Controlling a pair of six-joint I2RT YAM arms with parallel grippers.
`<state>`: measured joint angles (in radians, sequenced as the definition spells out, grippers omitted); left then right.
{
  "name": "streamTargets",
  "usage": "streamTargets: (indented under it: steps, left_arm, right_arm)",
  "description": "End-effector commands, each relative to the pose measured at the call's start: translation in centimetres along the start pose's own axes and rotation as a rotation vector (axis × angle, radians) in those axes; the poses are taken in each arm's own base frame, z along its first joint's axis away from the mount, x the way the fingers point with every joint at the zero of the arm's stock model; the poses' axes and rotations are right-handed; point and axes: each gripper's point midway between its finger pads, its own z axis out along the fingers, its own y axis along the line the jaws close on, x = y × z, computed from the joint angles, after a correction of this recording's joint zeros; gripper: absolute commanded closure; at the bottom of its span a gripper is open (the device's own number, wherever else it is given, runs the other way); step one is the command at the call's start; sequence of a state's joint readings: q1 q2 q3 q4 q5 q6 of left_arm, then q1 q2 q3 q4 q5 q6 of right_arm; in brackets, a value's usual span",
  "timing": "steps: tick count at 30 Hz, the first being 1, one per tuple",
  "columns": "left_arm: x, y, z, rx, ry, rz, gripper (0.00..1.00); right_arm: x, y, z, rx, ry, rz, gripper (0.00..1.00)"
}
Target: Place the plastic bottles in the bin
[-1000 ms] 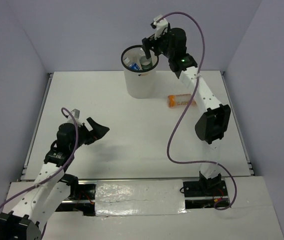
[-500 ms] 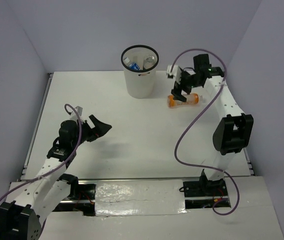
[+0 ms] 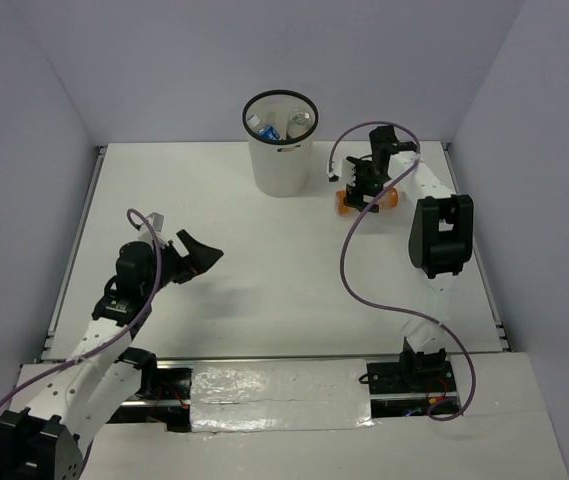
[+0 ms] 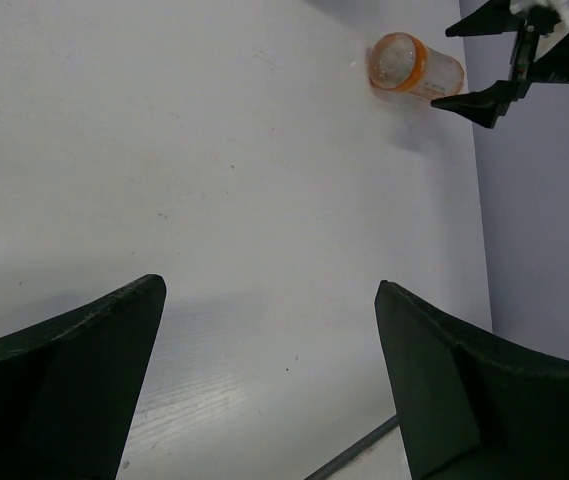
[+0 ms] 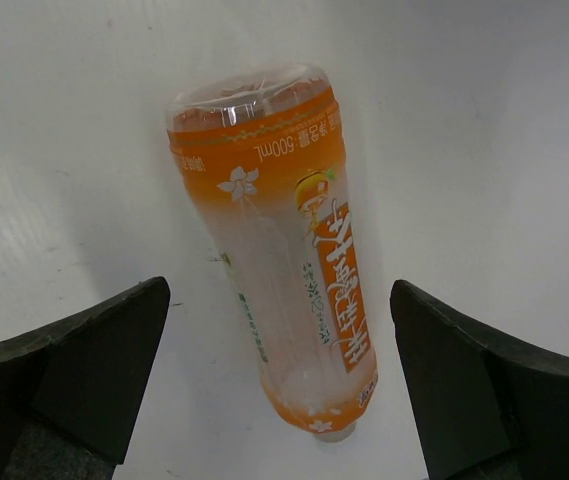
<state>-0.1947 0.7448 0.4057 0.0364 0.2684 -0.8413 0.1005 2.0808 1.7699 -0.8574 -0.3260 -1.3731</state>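
The bin (image 3: pixel 282 126) is crowded with bottles. The longer orange bottle (image 5: pixel 279 255) will stand with its cap down and its base near the bin's rim when I lower it in.
The longer orange bottle (image 5: pixel 284 250) lies on its side on the white table, right of the bin (image 3: pixel 282 172). My right gripper (image 5: pixel 279 380) is open, lowered over it with one jaw on each side, not touching. In the top view the right gripper (image 3: pixel 363 190) covers the bottle's middle and only the orange ends (image 3: pixel 343 204) show. The bin holds a clear bottle with a blue label (image 3: pixel 264 128) and another bottle (image 3: pixel 300 122). My left gripper (image 3: pixel 196 258) is open and empty at the near left. The left wrist view shows the orange bottle (image 4: pixel 414 68) and the right fingers (image 4: pixel 479 103) far off.
The off-white bin with its black rim (image 3: pixel 280 93) stands at the back middle of the table. Grey walls close in the left, back and right sides. A purple cable (image 3: pixel 349 270) loops off the right arm over the table.
My right gripper left the bin's mouth, swung right and down, and now sits open astride the orange bottle. The left arm has barely shifted.
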Motion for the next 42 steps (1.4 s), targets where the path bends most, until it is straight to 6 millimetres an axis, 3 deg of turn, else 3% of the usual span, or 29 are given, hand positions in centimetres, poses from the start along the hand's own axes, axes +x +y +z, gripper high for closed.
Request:
streamTargets:
  steps: [1,8,12,17,18,20,27,31,35,38,39,41,42]
  left_arm:
    - [-0.7,-0.7,-0.3,0.021,-0.024,0.01,0.01]
    - [-0.8,-0.9,-0.1,0.024,-0.018,0.007,0.01]
    - [-1.1,-1.2,0.2,0.026,-0.012,0.011,0.01]
    - [-1.3,-1.3,0.1,0.028,-0.018,0.012,0.01]
    - [-1.2,-1.3,0.1,0.03,-0.018,0.01,0.01]
    - [-1.1,-1.3,0.1,0.034,-0.017,0.006,0.01]
    - [-1.0,-1.2,-0.2,0.043,-0.029,0.013,0.01]
    - [-0.8,-1.3,-0.2,0.048,-0.025,0.016,0.01]
    - [-1.0,-1.5,-0.3,0.053,-0.027,0.023,0.01]
    - [-1.0,-1.5,-0.3,0.051,-0.027,0.024,0.01]
    - [-1.1,-1.5,-0.4,0.05,-0.03,0.024,0.01]
    - [-1.2,-1.5,-0.4,0.048,-0.034,0.023,0.01]
    - [-1.2,-1.6,-0.4,0.049,-0.033,0.022,0.01]
  right_arm:
    - [0.5,-0.9,0.7,0.01,0.051,-0.043,0.03]
    - [0.9,-0.2,3.2,0.014,0.082,0.038,0.1]
    - [1.1,0.1,3.7,0.013,0.086,0.09,0.22]
    - [-0.1,0.3,2.7,0.027,0.031,0.171,0.36]
    - [-0.7,0.0,1.6,0.046,0.011,0.169,0.4]
    - [-1.8,1.1,1.1,0.029,-0.04,0.18,0.43]
    - [-9.1,2.3,-6.7,0.068,-0.273,0.198,0.56]
    - [-13.0,3.4,-10.1,0.05,-0.376,0.183,0.58]
    - [-18.7,4.3,-13.7,0.062,-0.504,0.094,0.58]
    - [-23.1,3.5,-17.3,0.085,-0.629,0.068,0.58]
    - [-25.4,2.5,-19.1,0.113,-0.691,0.04,0.58]
    - [-28.2,2.0,-20.5,0.085,-0.787,0.08,0.59]
    - [-30.2,0.6,-22.9,0.137,-0.863,0.051,0.59]
